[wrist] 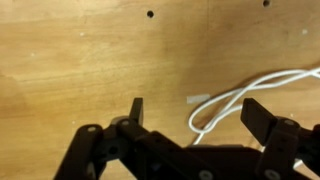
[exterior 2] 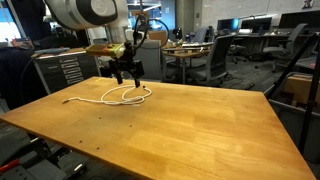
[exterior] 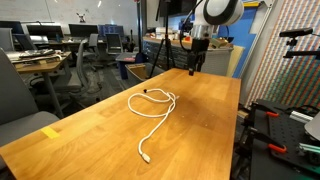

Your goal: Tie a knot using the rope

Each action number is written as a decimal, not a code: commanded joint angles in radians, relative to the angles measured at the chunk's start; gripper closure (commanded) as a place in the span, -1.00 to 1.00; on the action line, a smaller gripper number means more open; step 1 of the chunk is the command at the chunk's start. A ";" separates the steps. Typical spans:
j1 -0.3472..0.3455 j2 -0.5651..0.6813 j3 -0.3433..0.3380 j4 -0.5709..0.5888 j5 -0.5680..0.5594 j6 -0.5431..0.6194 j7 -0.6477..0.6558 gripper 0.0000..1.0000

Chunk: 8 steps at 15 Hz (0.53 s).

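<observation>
Next, my gripper moves over to the dark-tipped end and lifts it to start the knot, because the gripper is hanging beside the rope's bend [wrist: 197, 123], away from any loose end.
The rope [exterior: 170, 100] is a thin white cord lying loosely on the wooden table [exterior: 100, 135]. It forms a loose loop near the table's middle, and a long tail runs toward the near edge. In an exterior view the rope [exterior 2: 140, 98] lies right under the arm. My gripper [exterior: 193, 66] hangs a little above the table by the loop [exterior 2: 125, 78], open and empty. In the wrist view the gripper [wrist: 200, 115] straddles a bend of the rope [wrist: 194, 118], which shows between the two dark fingers [wrist: 137, 110] without touching them.
A small yellow tape mark [exterior: 50, 131] sits near one table edge. A pale tape patch [wrist: 197, 98] and small holes [wrist: 150, 14] mark the tabletop. Office chairs [exterior 2: 215, 60], desks and a tripod [exterior: 158, 52] stand beyond the table.
</observation>
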 commanded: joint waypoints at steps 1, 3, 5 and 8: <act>0.005 -0.033 -0.010 0.002 0.001 -0.003 0.012 -1.00; 0.006 -0.061 -0.011 0.000 0.001 -0.003 0.025 -1.00; 0.033 0.003 0.004 0.005 -0.062 -0.026 0.144 -1.00; 0.099 0.072 -0.010 0.025 -0.306 0.085 0.344 -1.00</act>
